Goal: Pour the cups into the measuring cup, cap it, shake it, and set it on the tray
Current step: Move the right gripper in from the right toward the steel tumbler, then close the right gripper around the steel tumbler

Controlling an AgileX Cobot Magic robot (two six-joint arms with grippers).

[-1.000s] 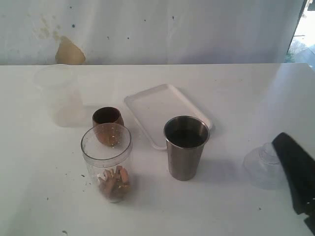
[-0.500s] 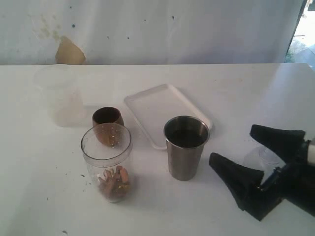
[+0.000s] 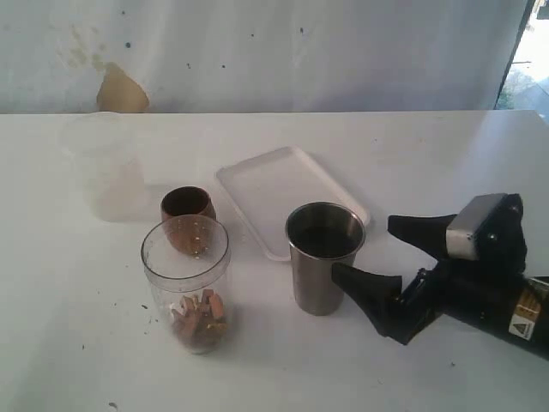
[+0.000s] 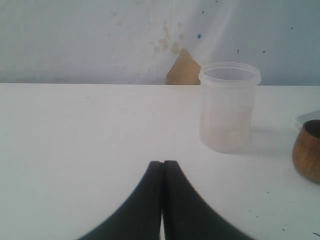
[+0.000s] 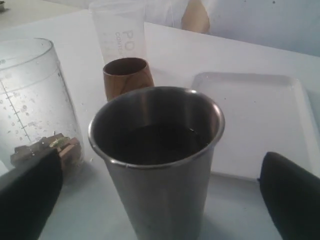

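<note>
I should expect clear liquid to flow out when I pour, because a level dark surface (image 5: 160,144) is shining inside the steel tumbler (image 3: 322,273).
The brushed-steel tumbler (image 3: 323,257) stands upright in front of the tray (image 3: 287,193), with dark contents inside. My right gripper (image 3: 366,248) is open just to its right, one finger by the tumbler's side. In the right wrist view the steel tumbler (image 5: 157,165) sits ahead, between the spread fingers of the right gripper (image 5: 160,197), and is not gripped. The clear measuring cup (image 3: 187,283) holds brown pieces at its bottom. The wooden cup (image 3: 187,209) stands right behind it. My left gripper (image 4: 163,164) is shut on nothing, well above bare table.
A frosted beaker (image 3: 105,167) stands at the back left, and this beaker (image 4: 229,107) is ahead of the left gripper, with the wooden cup (image 4: 309,152) beside it. The white tray (image 5: 255,120) lies empty. A wall closes off the table's far edge.
My right gripper has come in from the right edge toward the steel tumbler, jaws wide, and now covers a small clear lid that lay at the right. Nothing else moved.
</note>
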